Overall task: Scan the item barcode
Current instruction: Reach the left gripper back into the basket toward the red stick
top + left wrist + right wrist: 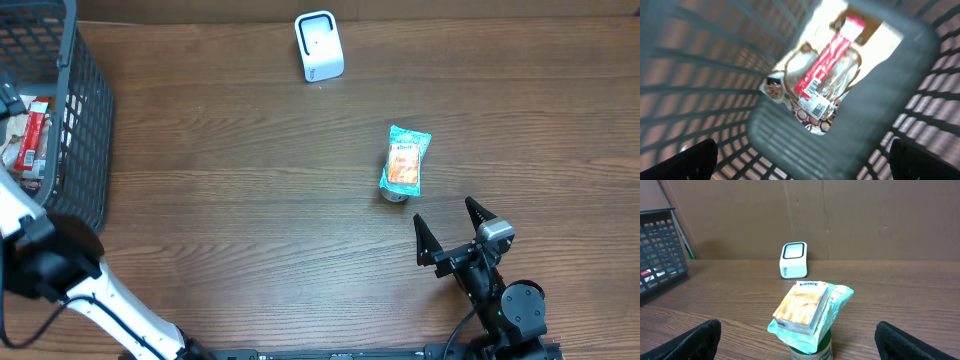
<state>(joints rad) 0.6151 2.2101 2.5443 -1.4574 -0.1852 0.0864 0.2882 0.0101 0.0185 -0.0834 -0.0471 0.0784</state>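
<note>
The red packet (32,138) is clear of the basket's sides, so my left gripper goes on lowering its open fingers until they are on both sides of the packet's red middle (826,62), and then close.
The white barcode scanner (318,46) stands at the back of the table, also seen in the right wrist view as the scanner (794,260). On the table lies a stack (405,162): an orange box (802,305) on a teal pouch (835,302) on a green can (815,352). My right gripper (455,232) is open just in front of the stack, not touching it. My left gripper (800,167) hangs open inside the black basket (85,110), above a red packet (827,60) whose barcode label (817,104) faces up. Its fingers (692,160) touch nothing.
One snack pack (775,90) lies under the red packet on the basket floor (790,135). The basket walls (700,75) close round the left gripper. A cardboard wall (840,215) backs the table behind the scanner. The left arm (60,265) crosses the table's front left.
</note>
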